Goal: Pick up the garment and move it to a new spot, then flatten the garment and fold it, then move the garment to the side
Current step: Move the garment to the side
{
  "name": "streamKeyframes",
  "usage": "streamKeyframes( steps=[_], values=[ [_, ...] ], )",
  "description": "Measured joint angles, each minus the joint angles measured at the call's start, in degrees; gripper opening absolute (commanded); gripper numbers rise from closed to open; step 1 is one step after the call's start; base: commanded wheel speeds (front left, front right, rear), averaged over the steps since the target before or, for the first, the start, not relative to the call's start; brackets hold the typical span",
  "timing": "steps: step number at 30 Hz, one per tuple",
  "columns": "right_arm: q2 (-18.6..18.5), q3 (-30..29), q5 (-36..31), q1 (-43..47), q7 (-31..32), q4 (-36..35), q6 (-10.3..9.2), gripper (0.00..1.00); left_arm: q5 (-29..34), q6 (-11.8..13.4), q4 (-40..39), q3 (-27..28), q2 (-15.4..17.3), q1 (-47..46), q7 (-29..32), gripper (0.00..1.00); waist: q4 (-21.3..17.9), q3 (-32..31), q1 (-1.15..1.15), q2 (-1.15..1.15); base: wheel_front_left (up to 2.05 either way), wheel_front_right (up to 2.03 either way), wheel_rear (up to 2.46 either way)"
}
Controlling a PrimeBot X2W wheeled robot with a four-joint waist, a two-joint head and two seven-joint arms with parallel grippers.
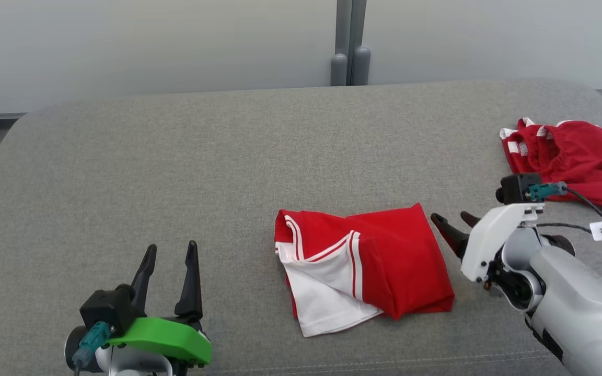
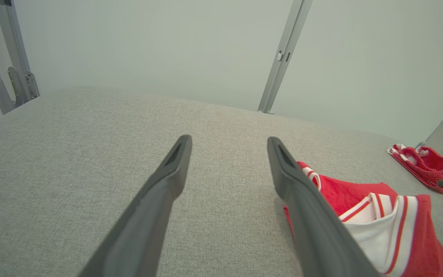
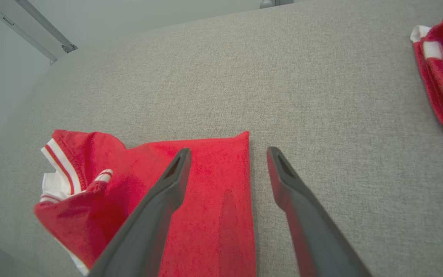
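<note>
The striped hem (image 1: 354, 265) is loosely bunched back, so when I lift the garment (image 1: 408, 260) I expect the hem's corner to fall open and the hem to straighten.
A folded red and white garment (image 1: 363, 263) lies on the grey cushion, a little right of the middle near the front edge; it shows too as the garment (image 2: 379, 219) and the garment (image 3: 206, 200). My right gripper (image 1: 450, 219) stands open just beside the garment's right edge, fingers pointing left, with nothing between them; in the right wrist view the gripper (image 3: 229, 154) straddles that edge. Far to the left, my left gripper (image 1: 171, 254) is open and empty, fingers pointing up, apart from the cloth, and is seen as the gripper (image 2: 229, 142).
A second red garment (image 1: 572, 159) with white trim lies crumpled at the cushion's far right edge. The grey cushion (image 1: 175, 172) has rounded corners. A pale wall with a grey post (image 1: 350, 42) stands behind it.
</note>
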Motion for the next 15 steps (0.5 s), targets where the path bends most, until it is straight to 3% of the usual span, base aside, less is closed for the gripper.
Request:
streamKeyframes(
  steps=[15],
  values=[
    [-0.59, -4.07, 6.43, 2.24, -1.49, 2.29, 3.01, 1.00, 1.72, 0.00, -2.66, -0.27, 0.54, -1.62, 1.14, 1.00, 1.64, 6.26, 0.00, 0.00, 0.00, 0.00, 0.00]
  ],
)
